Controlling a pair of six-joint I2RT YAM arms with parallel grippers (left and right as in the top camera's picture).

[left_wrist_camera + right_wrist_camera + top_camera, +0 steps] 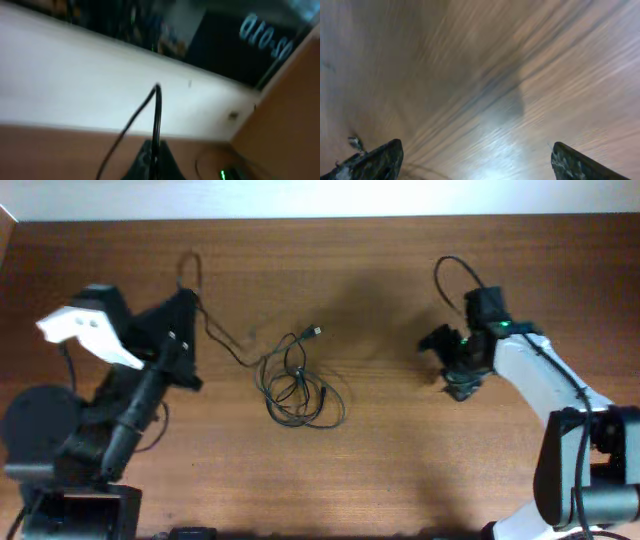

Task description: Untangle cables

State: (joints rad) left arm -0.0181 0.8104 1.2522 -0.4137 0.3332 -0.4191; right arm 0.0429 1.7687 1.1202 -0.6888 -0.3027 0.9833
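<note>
Next, my right gripper grabs the cable in the air, where it hangs below my left gripper, and pulls it away, because the strand of cable in my left gripper still goes into the tangle [256, 363].
A tangle of thin black cables [296, 386] lies at the middle of the wooden table [400, 470], with a small metallic plug end [315, 332] sticking out to its upper right. One strand runs left from the tangle up to my left gripper [188, 305] and loops above it. In the blurred left wrist view my left gripper [155, 161] is shut on that black cable [156, 115], which rises from the jaws and bends back down to the left. My right gripper [442, 365] is open and empty, right of the tangle. Its fingers [477, 165] are spread wide over bare wood.
A thicker black cable [452, 275] attached to the right arm loops behind the right wrist. The table's far edge meets a white wall [75, 80]. The left arm's base [45, 440] stands at the front left, the right arm's base [590, 480] at the front right.
</note>
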